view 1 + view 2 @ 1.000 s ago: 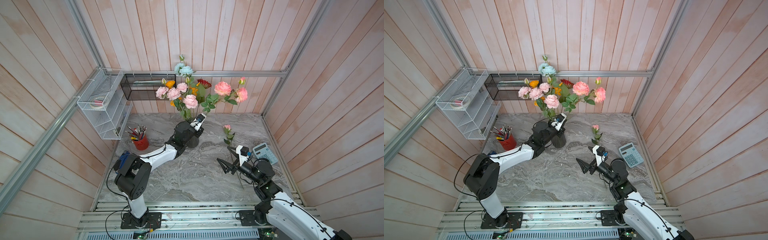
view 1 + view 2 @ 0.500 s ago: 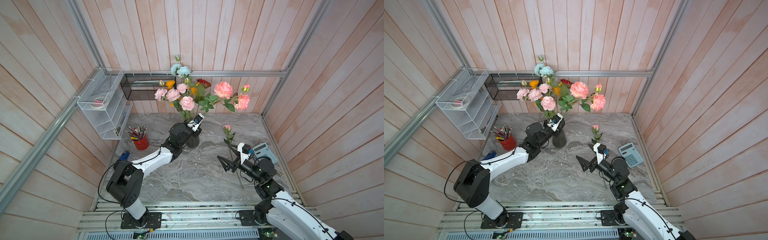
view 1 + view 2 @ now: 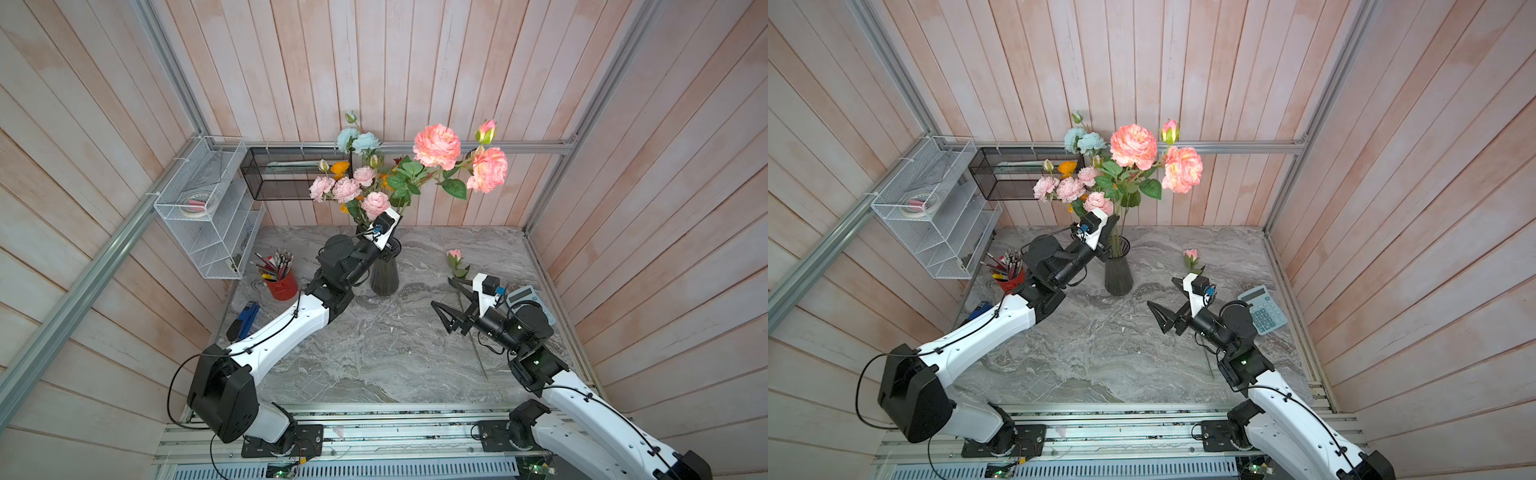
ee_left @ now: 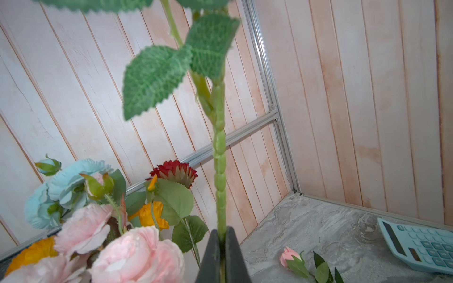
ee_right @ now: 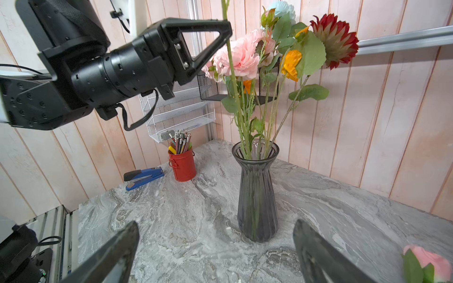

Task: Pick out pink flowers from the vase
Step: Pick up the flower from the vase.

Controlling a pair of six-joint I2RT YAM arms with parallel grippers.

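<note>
The salmon-pink flowers are in my left gripper over the vase, a long way from the lying pink flower (image 3: 454,255). My left gripper should therefore pass their stem (image 4: 220,174) to my right gripper.
The dark ribbed glass vase (image 3: 384,276) (image 3: 1118,272) (image 5: 256,191) stands at the back of the marble table. It holds pale pink flowers (image 3: 345,189), blue blooms (image 3: 357,141), orange flowers and a red flower (image 5: 335,39). My left gripper (image 4: 221,235) (image 3: 1113,226) is above the vase rim, shut on the green stem (image 4: 219,152) of the tall salmon-pink flowers (image 3: 436,145) (image 3: 1133,145). That stem still reaches down into the vase mouth in the right wrist view. My right gripper (image 5: 215,245) (image 3: 440,291) hangs open and empty to the right of the vase. Beside it one pink flower (image 3: 454,254) (image 4: 289,256) lies on the table.
A red pencil cup (image 3: 282,282) and a blue stapler (image 3: 243,320) are left of the vase. A pale blue calculator (image 3: 528,299) lies at the right edge. A white wire rack (image 3: 208,208) and a black mesh shelf (image 3: 286,178) hang on the walls.
My left arm has risen, drawing the gripped salmon-pink flower stem upward; its heads now stand higher. The right arm has barely moved.
</note>
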